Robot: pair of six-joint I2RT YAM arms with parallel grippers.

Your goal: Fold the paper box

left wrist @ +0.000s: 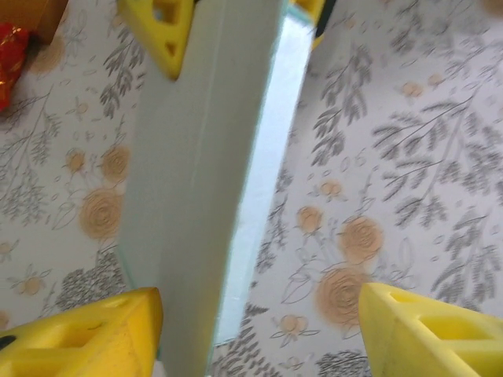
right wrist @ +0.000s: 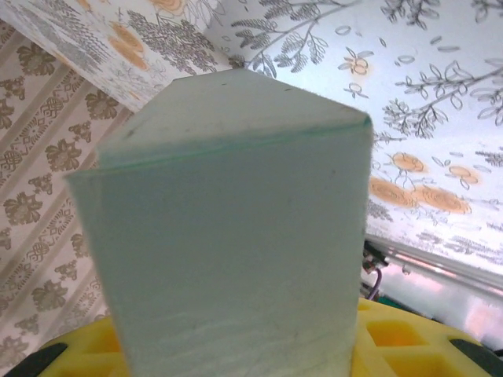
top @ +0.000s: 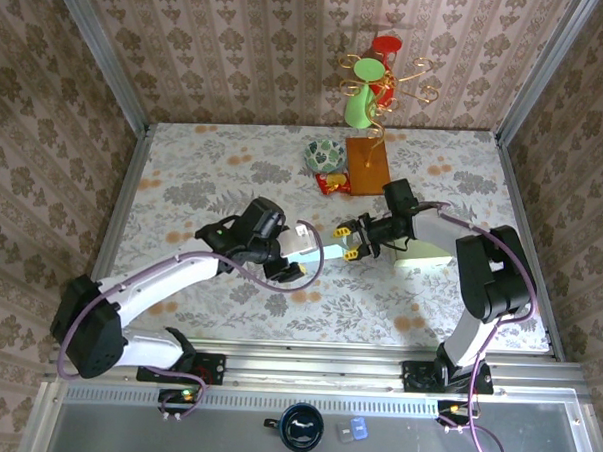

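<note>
I need to free my right gripper to fold, as it is closed on the paper box's end with the flaps (top: 342, 249). My left gripper should clamp the other end (left wrist: 185, 326) for that.
The paper box (top: 315, 251) is pale green, opened out into a box shape and held above the table between my two grippers. My right gripper (top: 347, 243) is shut on its right end. In the right wrist view the box (right wrist: 236, 236) rises from between the yellow fingers (right wrist: 409, 345) of the right gripper (right wrist: 236, 349). My left gripper (top: 292, 258) is at the box's left end. In the left wrist view, this gripper (left wrist: 259, 334) stands open. The box (left wrist: 196, 173) lies against its left finger (left wrist: 78, 338), and the right finger (left wrist: 432, 330) is well apart from the box.
A second pale green piece (top: 427, 257) lies under the right arm. At the back middle are a patterned green bowl (top: 325, 154), a red packet (top: 331, 182), a brown board (top: 367, 164) and a gold stand with green and red cups (top: 373, 79). Walls enclose three sides.
</note>
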